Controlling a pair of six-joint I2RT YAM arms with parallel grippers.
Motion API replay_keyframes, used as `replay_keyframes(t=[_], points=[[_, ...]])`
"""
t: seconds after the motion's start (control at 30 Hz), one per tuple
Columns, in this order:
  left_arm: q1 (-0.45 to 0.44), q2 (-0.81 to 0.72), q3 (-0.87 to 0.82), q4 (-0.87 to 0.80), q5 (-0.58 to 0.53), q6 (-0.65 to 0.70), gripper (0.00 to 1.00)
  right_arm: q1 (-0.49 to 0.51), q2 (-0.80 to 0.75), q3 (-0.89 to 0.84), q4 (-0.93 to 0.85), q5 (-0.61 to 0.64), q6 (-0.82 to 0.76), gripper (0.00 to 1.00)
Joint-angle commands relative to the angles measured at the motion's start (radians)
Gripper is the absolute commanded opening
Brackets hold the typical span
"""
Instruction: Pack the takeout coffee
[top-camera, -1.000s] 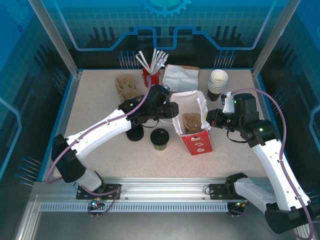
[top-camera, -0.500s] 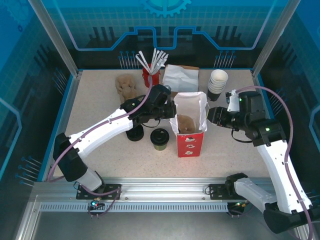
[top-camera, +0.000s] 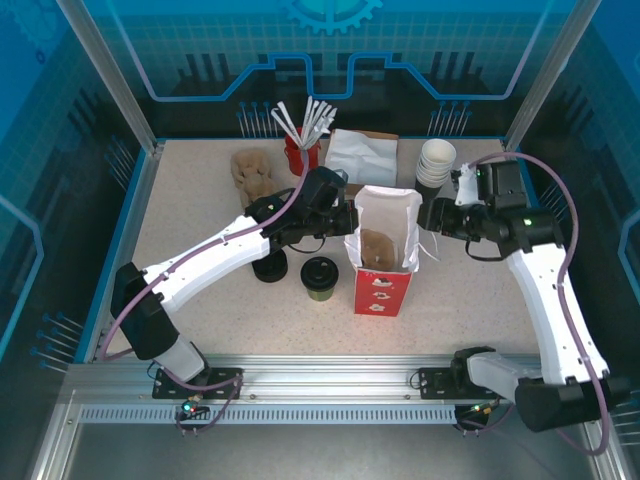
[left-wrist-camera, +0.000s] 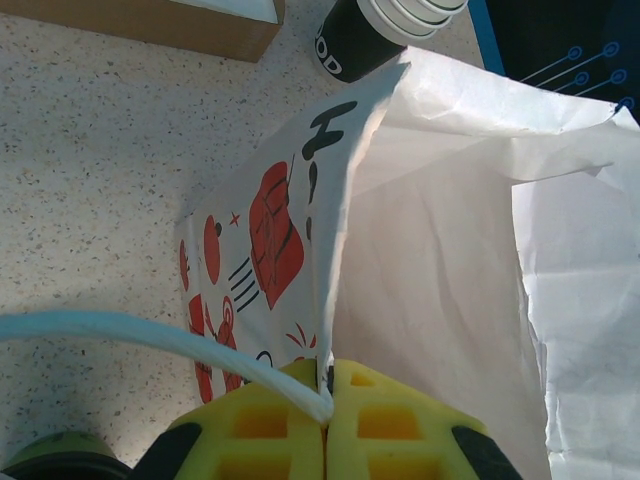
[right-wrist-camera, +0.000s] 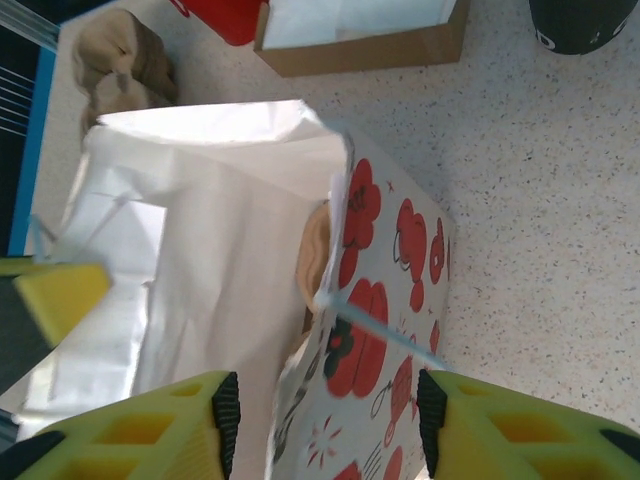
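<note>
The carrier leaning (top-camera: 378, 249) against the bag's side needs to be straightened, so I should hold the bag's rim (top-camera: 415, 233) with my right gripper while my left gripper reaches in.
The takeout coffee (top-camera: 319, 277), a small olive-brown cup with a black lid, stands on the table left of the paper bag (top-camera: 385, 255). The bag stands upright and open, white inside with red print outside, and a brown pulp carrier (top-camera: 377, 247) lies in it. My left gripper (top-camera: 345, 222) is shut on the bag's left rim; in the left wrist view its gripper (left-wrist-camera: 328, 400) pinches the rim and the white handle cord. My right gripper (top-camera: 432, 240) is open at the bag's right side. In the right wrist view the bag's printed wall (right-wrist-camera: 385, 300) passes between that gripper's (right-wrist-camera: 328, 420) spread fingers.
A black round piece (top-camera: 270, 268) sits left of the coffee. Along the back stand brown carriers (top-camera: 252, 172), a red cup of stirrers (top-camera: 303, 150), a napkin box (top-camera: 362, 155) and stacked cups (top-camera: 435, 163). Blue walls ring the table.
The left gripper has shut on the bag's left rim. The right gripper has opened, let go of the right rim and drawn back. The bag has gone from tilted to upright.
</note>
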Motion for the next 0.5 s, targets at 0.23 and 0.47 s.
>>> replay_keyframes(t=[0.23, 0.47], points=[[-0.004, 0.018, 0.043, 0.027, 0.037, 0.028, 0.06, -0.019, 0.106, -0.014, 0.089, -0.109, -0.061, 0.49], [-0.005, 0.012, 0.069, 0.034, 0.065, 0.033, 0.08, -0.019, 0.117, -0.001, 0.094, -0.124, -0.08, 0.11]])
